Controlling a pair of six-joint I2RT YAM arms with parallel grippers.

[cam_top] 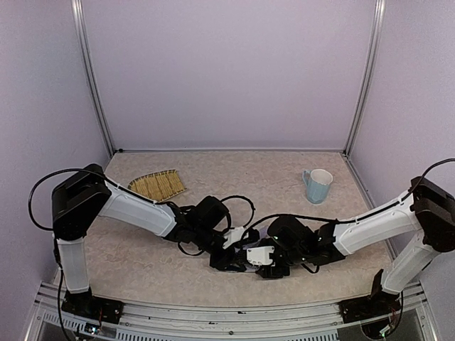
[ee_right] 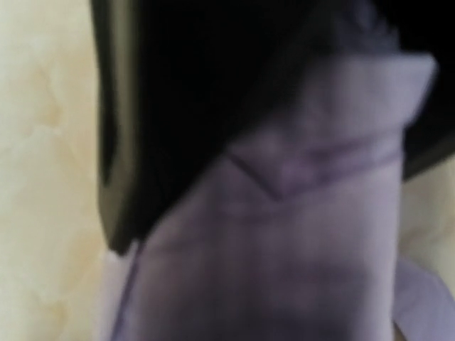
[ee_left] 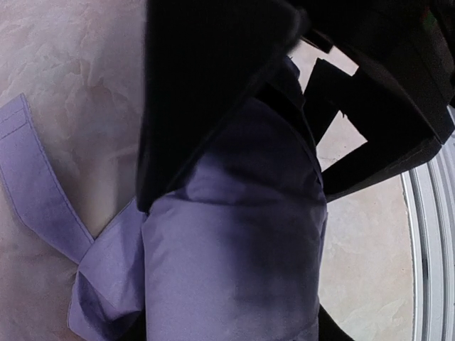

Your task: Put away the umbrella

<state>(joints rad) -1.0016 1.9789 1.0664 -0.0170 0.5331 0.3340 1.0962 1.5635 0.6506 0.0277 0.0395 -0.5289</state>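
I should lift the bundle with my right gripper and take the strap's loose end (ee_left: 15,121) with my left gripper, because the strap lies loose (ee_left: 44,195) next to the bundle under both grippers.
The umbrella (ee_left: 234,256) is a folded bundle of pale lavender fabric with black lining, lying at the table's near middle. In the top view only pale bits of it (cam_top: 256,253) show under the two arms. My left gripper (ee_left: 234,298) is shut on the bundle, which fills the space between its jaws; a lavender strap (ee_left: 35,185) trails off to the left on the table. My right gripper (cam_top: 274,264) meets it from the right. The right wrist view is blurred and filled by lavender fabric (ee_right: 284,249) between its black jaws.
A woven straw mat (cam_top: 158,185) lies at the back left. A pale blue mug (cam_top: 317,186) stands at the back right. The metal rail of the table's near edge (ee_left: 430,249) runs close to the umbrella. Black cables loop over both wrists.
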